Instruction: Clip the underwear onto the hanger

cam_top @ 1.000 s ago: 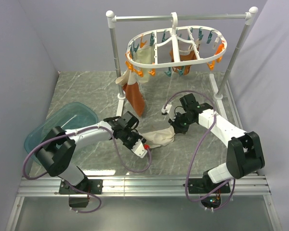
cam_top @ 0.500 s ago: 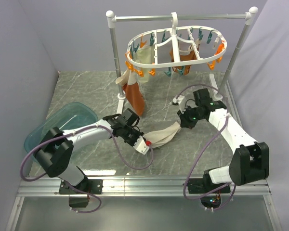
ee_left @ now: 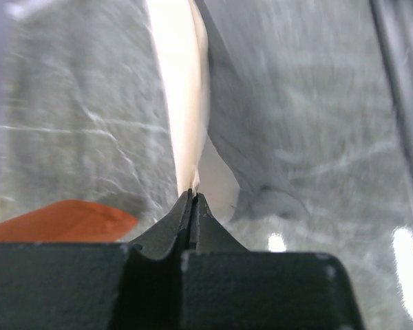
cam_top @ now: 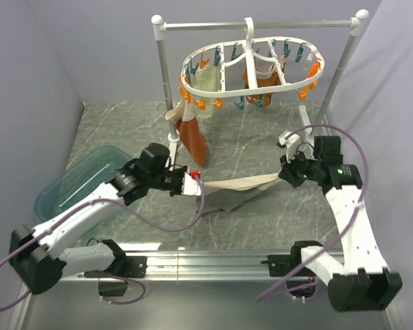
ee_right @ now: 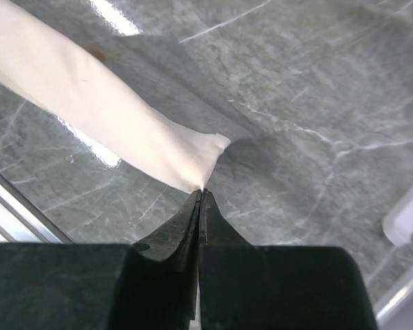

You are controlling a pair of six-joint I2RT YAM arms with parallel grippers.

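The underwear's grey part [cam_top: 224, 199] is crumpled under the cream band. My left gripper should lift its band end [cam_top: 209, 185] with my right gripper and lay the underwear flat before clipping.
The underwear [cam_top: 237, 184], cream-beige with a grey part hanging below, is stretched taut between my two grippers above the table. My left gripper [cam_top: 195, 181] is shut on its left end; the left wrist view shows the cloth [ee_left: 182, 103] running away from the closed jaws. My right gripper [cam_top: 283, 174] is shut on its right end, and the right wrist view shows the cream cloth [ee_right: 103, 103] pinched at the tips. The hanger [cam_top: 251, 69], a white oval ring with orange and teal pegs, hangs from the rail behind and above the cloth.
A silver rail stand [cam_top: 258, 25] with white knobs carries the hanger. Rust-orange garments [cam_top: 193, 137] and cream garments [cam_top: 205, 81] hang from its pegs. A teal bin [cam_top: 89, 175] sits at the left. Grey walls close in on both sides.
Both grippers have lifted and moved apart, the left one leftward and the right one rightward. The underwear went from lying bunched on the table to being stretched taut in the air.
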